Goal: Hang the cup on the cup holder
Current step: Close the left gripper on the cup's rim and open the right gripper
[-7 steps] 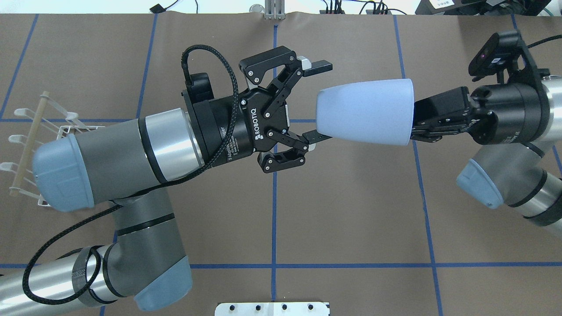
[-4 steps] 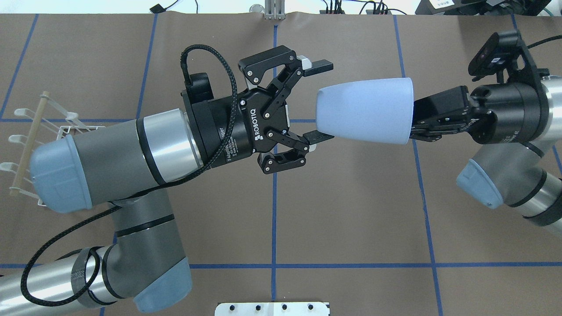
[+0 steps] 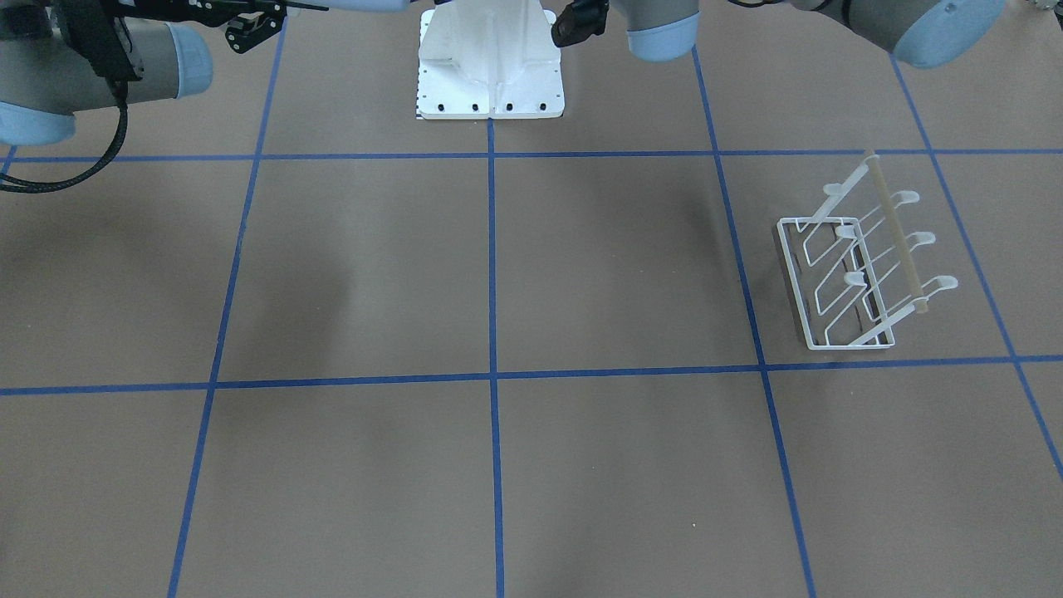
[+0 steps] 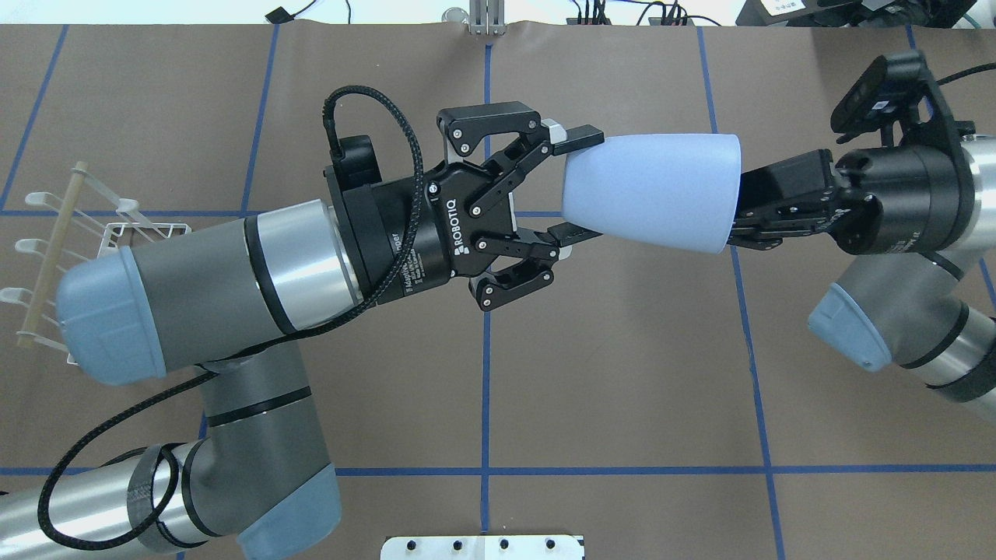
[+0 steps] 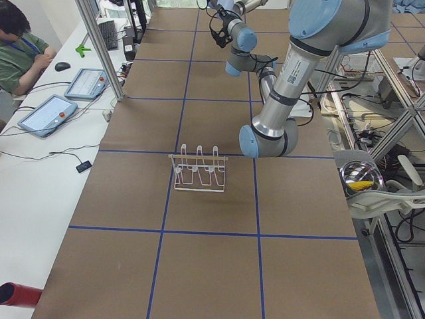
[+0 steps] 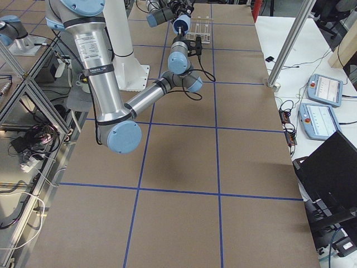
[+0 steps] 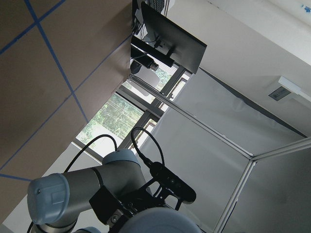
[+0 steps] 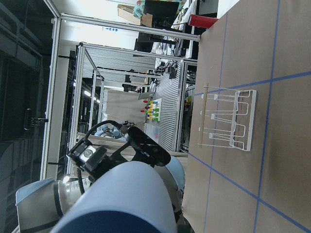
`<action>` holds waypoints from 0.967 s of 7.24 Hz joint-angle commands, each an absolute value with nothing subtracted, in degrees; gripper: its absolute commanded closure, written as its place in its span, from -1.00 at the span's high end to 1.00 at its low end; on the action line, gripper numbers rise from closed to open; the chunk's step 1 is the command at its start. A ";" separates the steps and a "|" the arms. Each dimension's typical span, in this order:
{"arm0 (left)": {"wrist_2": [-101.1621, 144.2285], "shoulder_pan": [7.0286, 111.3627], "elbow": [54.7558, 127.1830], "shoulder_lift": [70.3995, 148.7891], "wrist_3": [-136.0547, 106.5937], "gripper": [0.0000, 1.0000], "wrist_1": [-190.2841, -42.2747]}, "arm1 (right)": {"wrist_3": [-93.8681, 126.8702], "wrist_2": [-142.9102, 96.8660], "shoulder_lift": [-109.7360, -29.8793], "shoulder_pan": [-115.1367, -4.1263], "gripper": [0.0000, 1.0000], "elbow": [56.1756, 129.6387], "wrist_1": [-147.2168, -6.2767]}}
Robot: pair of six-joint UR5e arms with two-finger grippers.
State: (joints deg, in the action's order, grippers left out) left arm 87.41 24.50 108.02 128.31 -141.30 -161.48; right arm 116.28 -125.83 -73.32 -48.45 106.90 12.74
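My gripper will hang the pale blue cup [image 7: 160, 221], and the cup will rest tilted and cover the tip of a peg, because the cup holder's wire pegs [image 3: 854, 280] slant outward.
The pale blue cup [image 4: 650, 190] lies on its side in the air above the table's middle. My right gripper [image 4: 741, 208] is shut on the cup at its wide rim end. My left gripper [image 4: 580, 187] is open, and its fingers [image 4: 582, 140] straddle the cup's narrow base, close against its sides. The cup also fills the bottom of the right wrist view [image 8: 121, 199]. The cup holder [image 4: 47, 257], a white wire rack with a wooden rod, stands on the table at the far left, partly hidden by my left arm. It shows whole in the front view [image 3: 855, 274].
The white robot base plate [image 3: 490, 83] sits at the table's near edge. Blue tape lines [image 4: 486, 350] grid the brown table. An operator [image 5: 20, 46] and tablets are beside the table's far side. My left wrist [image 4: 109, 311] hangs high up, off to the side of the rack.
My left gripper has moved toward the cup and its jaws have narrowed, so its fingers now straddle the cup's base. The cup and right gripper have barely shifted.
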 commanded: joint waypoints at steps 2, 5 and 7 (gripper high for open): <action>86.04 22.85 109.34 128.15 -141.77 -1.00 -161.02 | 116.54 -123.31 -74.87 -47.64 1.00 106.26 16.68; 86.13 23.11 110.21 127.53 -140.81 -1.00 -160.93 | 115.93 -123.49 -78.73 -48.07 1.00 106.35 18.88; 86.22 25.39 109.87 127.44 -137.48 -1.00 -160.84 | 115.32 -124.10 -82.69 -52.44 1.00 105.82 20.22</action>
State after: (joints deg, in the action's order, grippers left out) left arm 86.15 24.04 110.03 127.50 -139.54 -160.91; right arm 115.74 -123.72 -80.71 -49.84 106.12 19.75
